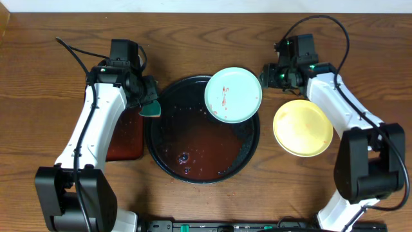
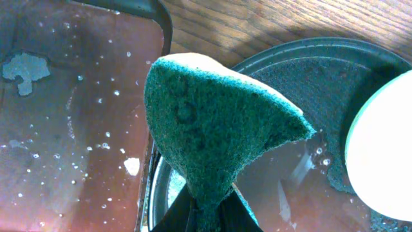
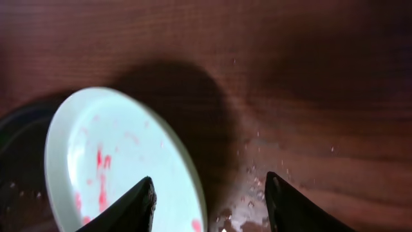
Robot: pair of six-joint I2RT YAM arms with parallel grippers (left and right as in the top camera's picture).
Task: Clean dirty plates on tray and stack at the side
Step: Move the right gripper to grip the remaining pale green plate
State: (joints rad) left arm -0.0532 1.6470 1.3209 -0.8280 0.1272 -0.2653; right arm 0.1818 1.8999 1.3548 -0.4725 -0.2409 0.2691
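Observation:
The mint-green plate sticks out past the round tray's rim, so next I move it all the way inside with my right gripper and hold the plate's edge (image 1: pixel 259 98) for wiping.
A pale mint-green plate (image 1: pixel 233 95) with red sauce smears lies at the upper right of the round black tray (image 1: pixel 193 181), tilted over its rim. A pale yellow plate (image 1: pixel 302 127) lies on the table right of the tray. No third plate is in view. My left gripper (image 1: pixel 147 96) is shut on a teal sponge (image 1: pixel 153 107) over the tray's left rim; the left wrist view shows the sponge (image 2: pixel 212 122) pinched in the jaws (image 2: pixel 206 216). My right gripper (image 1: pixel 267 76) is open, its fingers (image 3: pixel 209 196) astride the mint plate's (image 3: pixel 109 154) right rim.
A rectangular black tray (image 1: pixel 125 138) with reddish wet film lies left of the round tray, under my left arm; it also shows in the left wrist view (image 2: pixel 71 116). The round tray holds reddish water. Water droplets sit on the wood near the right gripper.

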